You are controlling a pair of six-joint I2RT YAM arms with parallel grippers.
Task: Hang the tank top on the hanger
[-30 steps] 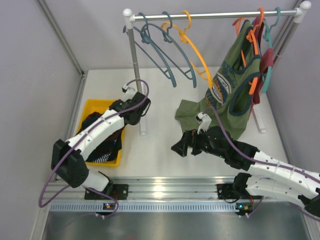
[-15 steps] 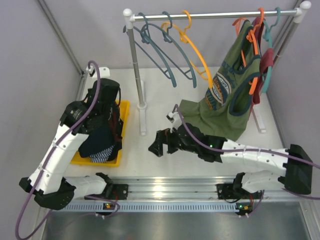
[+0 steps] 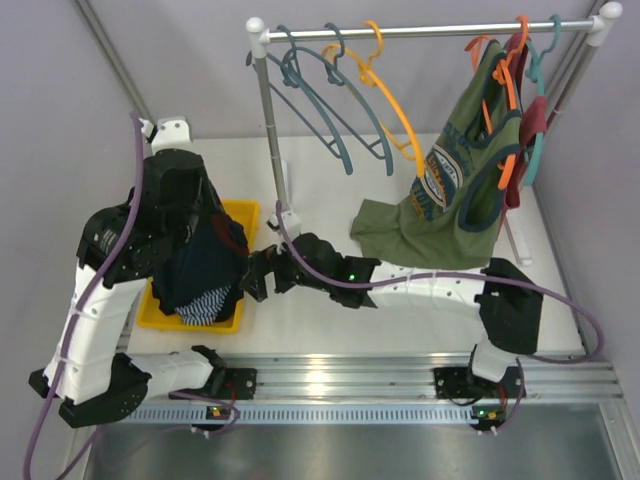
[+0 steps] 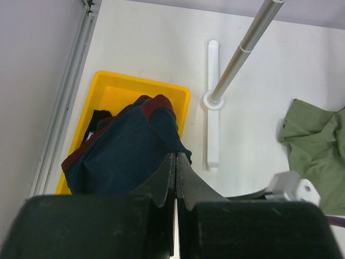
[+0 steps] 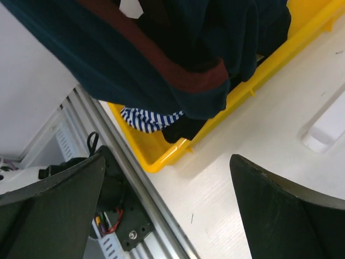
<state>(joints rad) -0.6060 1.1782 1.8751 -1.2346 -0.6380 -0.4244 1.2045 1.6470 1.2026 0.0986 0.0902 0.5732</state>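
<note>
The tank top hangs bunched (image 3: 203, 262) from my left gripper above the bin. My right gripper should grab its maroon trim (image 5: 202, 83) and help spread the tank top out next to the bin.
The dark navy tank top (image 3: 207, 268) with maroon trim hangs bunched from my left gripper (image 4: 176, 157), which is shut on its fabric above the yellow bin (image 3: 157, 310). The tank top also shows in the left wrist view (image 4: 126, 159) and the right wrist view (image 5: 161, 48). My right gripper (image 3: 256, 280) is open and empty, low over the table just right of the bin, with the tank top's lower fold ahead of it. In its own view the right gripper (image 5: 167, 186) has its fingers wide apart. The yellow-orange hanger (image 3: 397, 108) hangs bare on the rail.
A blue-and-white striped garment (image 5: 150, 120) lies in the bin (image 5: 161, 156). Blue-grey hangers (image 3: 320, 90) hang left of the yellow one. An olive-green printed top (image 3: 450, 190) hangs at the right, its hem on the table. The rack post (image 4: 237, 59) stands beside the bin (image 4: 116, 86).
My left arm has risen and pulled the tank top up out of the bin. My right arm has swept left across the table to the bin's right side.
</note>
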